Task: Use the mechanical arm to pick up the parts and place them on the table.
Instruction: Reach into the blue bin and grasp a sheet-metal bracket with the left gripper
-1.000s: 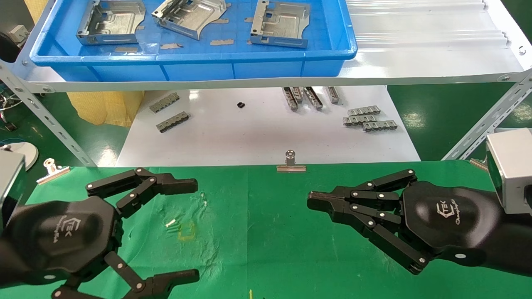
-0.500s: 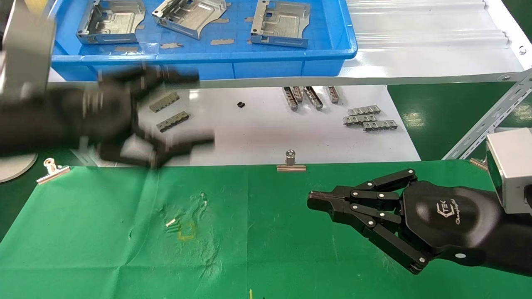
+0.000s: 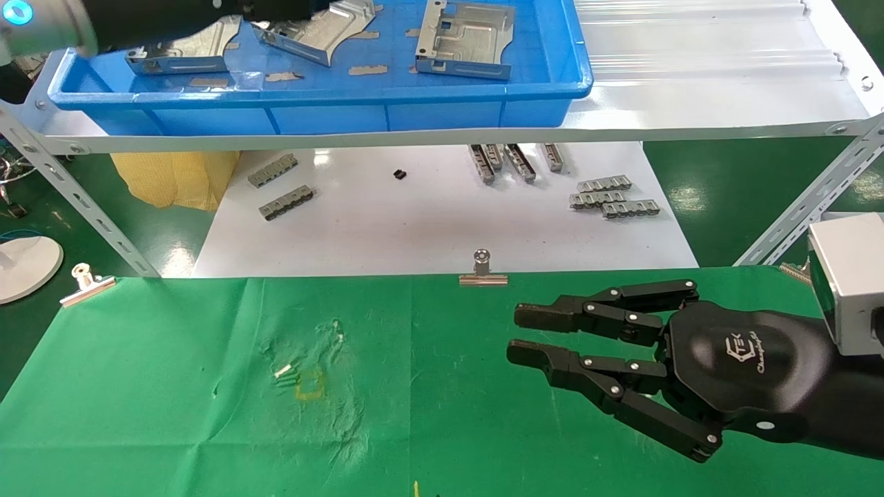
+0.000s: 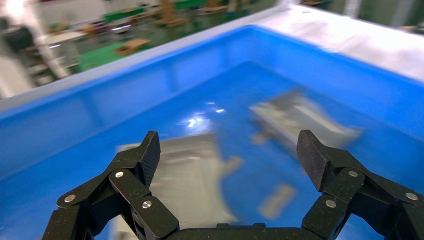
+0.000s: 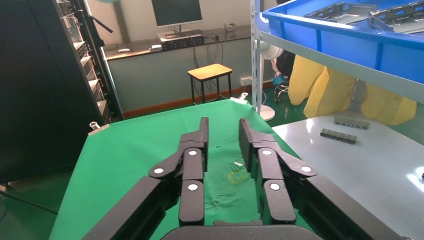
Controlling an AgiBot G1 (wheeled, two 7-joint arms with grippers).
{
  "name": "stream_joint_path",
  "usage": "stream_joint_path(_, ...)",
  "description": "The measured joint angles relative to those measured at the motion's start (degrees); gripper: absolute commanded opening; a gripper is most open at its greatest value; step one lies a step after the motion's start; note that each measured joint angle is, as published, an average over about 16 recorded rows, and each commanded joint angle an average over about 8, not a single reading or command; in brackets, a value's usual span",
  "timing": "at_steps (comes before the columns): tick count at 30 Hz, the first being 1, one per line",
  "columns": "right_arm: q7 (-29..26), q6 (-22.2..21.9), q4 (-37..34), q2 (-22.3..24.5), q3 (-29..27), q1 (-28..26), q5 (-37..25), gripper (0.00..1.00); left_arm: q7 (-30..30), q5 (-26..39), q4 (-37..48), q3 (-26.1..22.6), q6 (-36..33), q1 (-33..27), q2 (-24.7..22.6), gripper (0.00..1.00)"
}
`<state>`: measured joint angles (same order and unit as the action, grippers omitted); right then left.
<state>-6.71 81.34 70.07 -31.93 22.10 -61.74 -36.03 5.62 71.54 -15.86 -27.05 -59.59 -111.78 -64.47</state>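
Tan strips (image 3: pixel 365 36) can be seen around the middle silver part (image 3: pixel 323 30), so I expect more strips to be hidden under it and to stay on the bottom of the bin when I lift.
Three silver parts lie in a blue bin (image 3: pixel 331 96) on the shelf: one at the left (image 3: pixel 181 52) partly hidden under my left arm (image 3: pixel 173 17), one in the middle (image 3: pixel 324 31), one at the right (image 3: pixel 466 38). My left gripper (image 4: pixel 230 150) hovers open over the bin floor, above a blurred part (image 4: pixel 185 185), with another part (image 4: pixel 300 120) farther off. Nothing sits between its fingers. My right gripper (image 3: pixel 514 335) hovers well above the green table (image 3: pixel 428 414) at the right, open by a narrow gap and empty (image 5: pixel 223 125).
A white shelf (image 3: pixel 690 90) carries the bin; its slanted legs (image 3: pixel 76 200) stand at both sides. Below lies a glossy white board (image 3: pixel 428 228) with small grey strips (image 3: pixel 615 197). Binder clips (image 3: pixel 483 269) hold the cloth's far edge.
My left arm has risen from the green table up over the blue bin, still open. My right gripper's fingers have parted from shut to a narrow gap.
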Motion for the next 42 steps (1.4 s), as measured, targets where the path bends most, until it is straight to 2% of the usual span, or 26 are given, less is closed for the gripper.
stream_joint_path(1, 0.0, 0.0, 0.0, 0.0, 0.0, 0.0, 0.0, 1.0, -0.3, 0.5, 1.7, -0.2, 1.6, -0.7, -0.9, 0.94)
stream_joint_path(8, 0.0, 0.0, 0.0, 0.0, 0.0, 0.0, 0.0, 1.0, -1.8, 2.6, 10.4, -1.1, 10.6, -3.9, -5.4, 0.06)
stream_joint_path(9, 0.0, 0.0, 0.0, 0.0, 0.0, 0.0, 0.0, 1.0, -1.9, 2.9, 11.3, -1.2, 11.4, -4.1, -5.8, 0.0)
stream_joint_path(17, 0.0, 0.0, 0.0, 0.0, 0.0, 0.0, 0.0, 1.0, -2.7, 4.9, 14.6, -2.5, 15.8, -5.5, -8.1, 0.0)
stream_joint_path(42, 0.0, 0.0, 0.0, 0.0, 0.0, 0.0, 0.0, 1.0, -4.2, 8.4, 16.1, -4.9, 20.4, -6.5, -10.4, 0.0)
